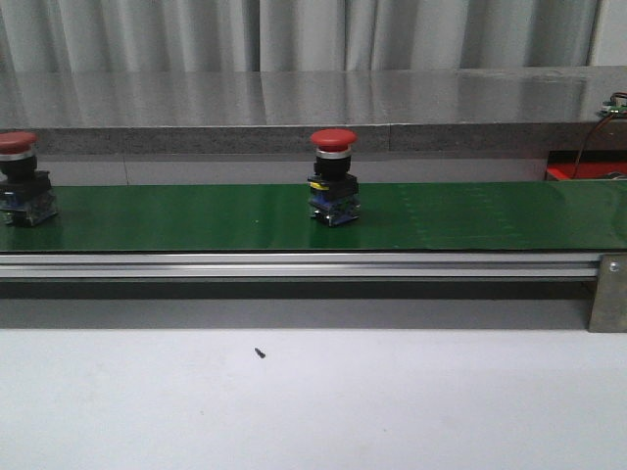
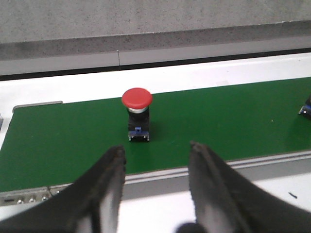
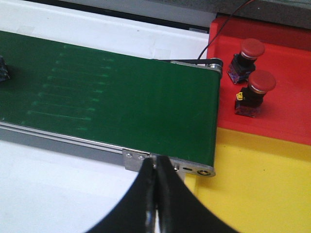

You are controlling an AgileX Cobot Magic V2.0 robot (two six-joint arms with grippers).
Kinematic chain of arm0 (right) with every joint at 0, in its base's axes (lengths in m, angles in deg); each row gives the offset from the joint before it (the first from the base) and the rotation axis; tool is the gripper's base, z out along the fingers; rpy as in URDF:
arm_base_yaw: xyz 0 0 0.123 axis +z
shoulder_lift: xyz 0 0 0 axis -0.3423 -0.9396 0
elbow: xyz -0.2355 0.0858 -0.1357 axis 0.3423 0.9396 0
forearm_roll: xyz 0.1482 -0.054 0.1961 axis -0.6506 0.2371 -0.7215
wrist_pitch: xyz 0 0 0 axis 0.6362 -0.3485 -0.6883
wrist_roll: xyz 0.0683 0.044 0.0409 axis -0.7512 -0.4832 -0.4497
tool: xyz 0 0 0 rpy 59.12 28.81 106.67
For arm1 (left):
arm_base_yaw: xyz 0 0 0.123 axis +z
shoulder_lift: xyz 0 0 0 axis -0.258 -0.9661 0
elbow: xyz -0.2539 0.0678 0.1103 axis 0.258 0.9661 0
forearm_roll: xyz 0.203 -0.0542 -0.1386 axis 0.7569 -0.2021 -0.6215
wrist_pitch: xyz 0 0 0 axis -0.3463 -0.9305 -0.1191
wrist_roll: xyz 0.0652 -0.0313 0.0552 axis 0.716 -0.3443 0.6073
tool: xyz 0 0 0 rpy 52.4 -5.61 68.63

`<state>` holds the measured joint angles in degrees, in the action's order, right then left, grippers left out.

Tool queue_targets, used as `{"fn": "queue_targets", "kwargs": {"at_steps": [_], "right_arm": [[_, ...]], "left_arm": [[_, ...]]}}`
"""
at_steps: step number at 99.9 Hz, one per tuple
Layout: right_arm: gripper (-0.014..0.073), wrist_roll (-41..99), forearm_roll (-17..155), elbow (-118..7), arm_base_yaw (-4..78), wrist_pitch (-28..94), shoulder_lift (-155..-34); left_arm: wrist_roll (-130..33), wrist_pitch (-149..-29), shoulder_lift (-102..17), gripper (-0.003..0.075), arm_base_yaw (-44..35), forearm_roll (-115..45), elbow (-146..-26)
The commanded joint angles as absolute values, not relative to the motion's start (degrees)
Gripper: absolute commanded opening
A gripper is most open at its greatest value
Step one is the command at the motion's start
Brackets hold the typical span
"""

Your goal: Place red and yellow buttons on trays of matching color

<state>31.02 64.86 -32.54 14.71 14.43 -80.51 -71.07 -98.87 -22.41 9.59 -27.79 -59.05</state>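
Note:
The red tray point(image 1: 586, 171) is beyond the end of the belt, next to my right gripper and far from my left gripper, so my right gripper should pick up the mid-belt red button point(image 1: 334, 177).
Two red-capped buttons stand upright on the green belt point(image 1: 470, 215): one at mid-belt point(image 1: 333, 176), one at the far left point(image 1: 22, 178). In the left wrist view my left gripper point(image 2: 156, 153) is open and empty, its fingertips reaching past the belt's near rail over the green, with a red button point(image 2: 137, 110) ahead of it between the finger lines. My right gripper point(image 3: 156, 164) is shut and empty over the belt's right end. Beyond that end lie the red tray point(image 3: 291, 124), holding two red buttons point(image 3: 247, 59) point(image 3: 255, 92), and the yellow tray point(image 3: 257, 194), which is bare. No yellow button is in view.
The belt's aluminium rail point(image 1: 294, 264) and end bracket point(image 1: 607, 294) run along the near side. A grey ledge point(image 1: 294, 98) rises behind the belt. A black cable point(image 3: 228, 22) runs over the red tray's corner. A small dark speck point(image 1: 260, 352) lies on the white table.

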Motion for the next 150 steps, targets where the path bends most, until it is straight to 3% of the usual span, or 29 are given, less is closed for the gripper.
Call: {"fn": "queue_targets", "kwargs": {"at_steps": [1,10,38,45,52,67,75,92,121,150], "right_arm": [[-0.0096,31.12,63.62,-33.94,14.21,17.64,-80.13],[-0.0096,31.12,63.03,-33.94,14.21,18.09,-80.13],[-0.009,31.12,62.86,-33.94,14.21,18.73,-80.24],[-0.0045,31.12,62.72,-34.01,14.21,17.02,-80.24],[0.0083,31.12,62.72,-34.41,14.21,14.42,-80.24],[0.0525,31.12,62.56,-36.39,14.21,11.17,-80.94],[0.064,31.12,62.4,-38.53,14.21,9.09,-82.4],[0.0598,31.12,61.41,-46.08,14.34,5.26,-88.65],[0.0598,31.12,60.13,-61.93,19.11,-2.87,-105.76],[0.0598,31.12,60.19,-69.27,24.73,-3.28,-119.81]], "left_arm": [[-71.08,-93.23,-19.78,0.0112,9.09,-28.85,-57.56],[-71.08,-93.1,-18.0,-0.0019,9.09,-28.85,-55.71],[-71.08,-92.84,-17.56,-0.0019,9.09,-28.85,-55.43],[-71.08,-92.84,-17.56,-0.002,9.09,-28.85,-55.43],[-71.08,-92.84,-17.56,-0.002,9.09,-28.85,-55.43],[-71.08,-92.84,-17.56,-0.002,9.09,-28.85,-55.43],[-71.08,-92.84,-17.56,-0.002,9.09,-28.85,-55.43],[-71.08,-92.84,-17.56,-0.002,9.09,-28.85,-55.43],[-71.08,-92.84,-17.56,-0.002,9.09,-28.93,-55.43],[-71.08,-92.84,-17.56,-0.002,9.09,-28.93,-55.43]]}}
